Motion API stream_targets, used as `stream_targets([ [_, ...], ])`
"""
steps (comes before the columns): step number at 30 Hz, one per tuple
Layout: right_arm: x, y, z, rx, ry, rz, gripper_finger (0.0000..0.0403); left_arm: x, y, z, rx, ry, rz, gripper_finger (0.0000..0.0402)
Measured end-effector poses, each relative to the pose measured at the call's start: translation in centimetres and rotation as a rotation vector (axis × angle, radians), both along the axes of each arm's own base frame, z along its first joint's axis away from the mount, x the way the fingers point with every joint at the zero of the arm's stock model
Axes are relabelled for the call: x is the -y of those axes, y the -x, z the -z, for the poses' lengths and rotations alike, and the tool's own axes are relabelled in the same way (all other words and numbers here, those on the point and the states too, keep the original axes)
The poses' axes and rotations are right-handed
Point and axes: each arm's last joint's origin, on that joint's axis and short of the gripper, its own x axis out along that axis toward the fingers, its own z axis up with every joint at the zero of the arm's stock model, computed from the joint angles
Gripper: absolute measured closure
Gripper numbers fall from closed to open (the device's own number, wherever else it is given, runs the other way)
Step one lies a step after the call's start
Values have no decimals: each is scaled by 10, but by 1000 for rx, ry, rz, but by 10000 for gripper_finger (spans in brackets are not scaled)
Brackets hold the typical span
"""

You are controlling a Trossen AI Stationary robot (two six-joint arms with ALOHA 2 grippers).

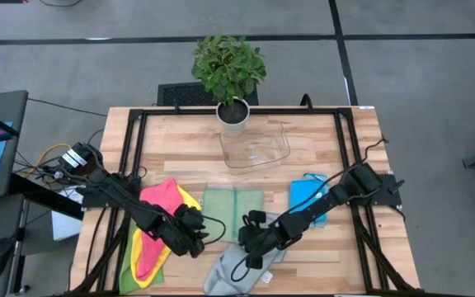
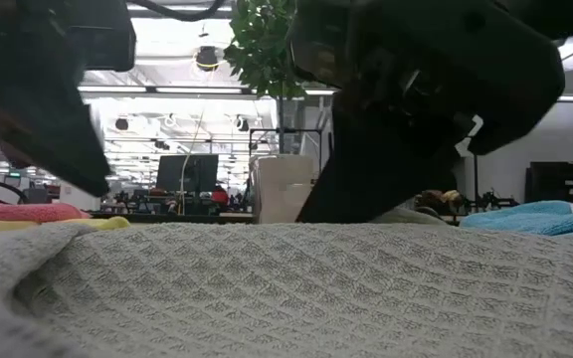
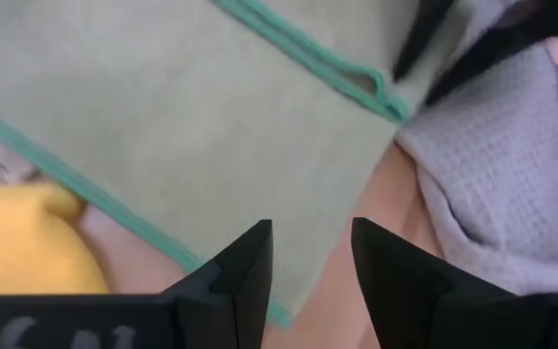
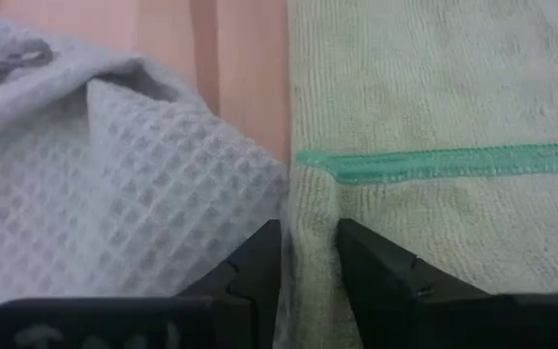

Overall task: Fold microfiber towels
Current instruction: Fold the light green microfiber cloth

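Observation:
Next, my left gripper moves back, turns in line with the towel's teal edge (image 3: 180,254) and pinches the green towel's loose corner (image 3: 279,315), because it is reaching in past that corner.
A pale green microfiber towel with teal edging (image 1: 225,210) lies folded flat at the table's middle. A grey waffle towel (image 1: 237,272) lies crumpled at the near edge and fills the low view's foreground (image 2: 316,288). My right gripper (image 4: 308,242) is low at the middle of the green towel's near edge (image 1: 252,239), shut on the cloth. My left gripper (image 3: 313,247) stands open above the green towel's near left corner (image 1: 195,235), with nothing between its fingers. Pink (image 1: 159,202) and yellow (image 3: 17,242) towels lie piled at the left, and a blue one (image 1: 303,194) lies at the right. My right gripper pinches the green towel's near edge (image 4: 308,199) between its two fingers, just right of the teal hem. The fingers slant down from the table's right. The cloth puckers into a small ridge between them, and the rest of the towel lies flat on the table.
A clear plastic tray (image 1: 256,157) and a potted plant (image 1: 231,74) stand at the far middle. Black frame rails (image 1: 134,165) run along the table's left and right sides. Bare wood (image 1: 336,256) shows at the near right.

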Motion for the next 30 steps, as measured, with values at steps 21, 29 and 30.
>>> stream_targets([
  [21,-1,-2,3,16,-32,34,271,29,9,39,-7,256,-403,267],
  [29,1,-3,3,21,-35,39,271,32,4,30,-123,222,-477,267],
  [30,1,-4,2,23,-37,40,271,29,4,28,-165,206,-475,267],
])
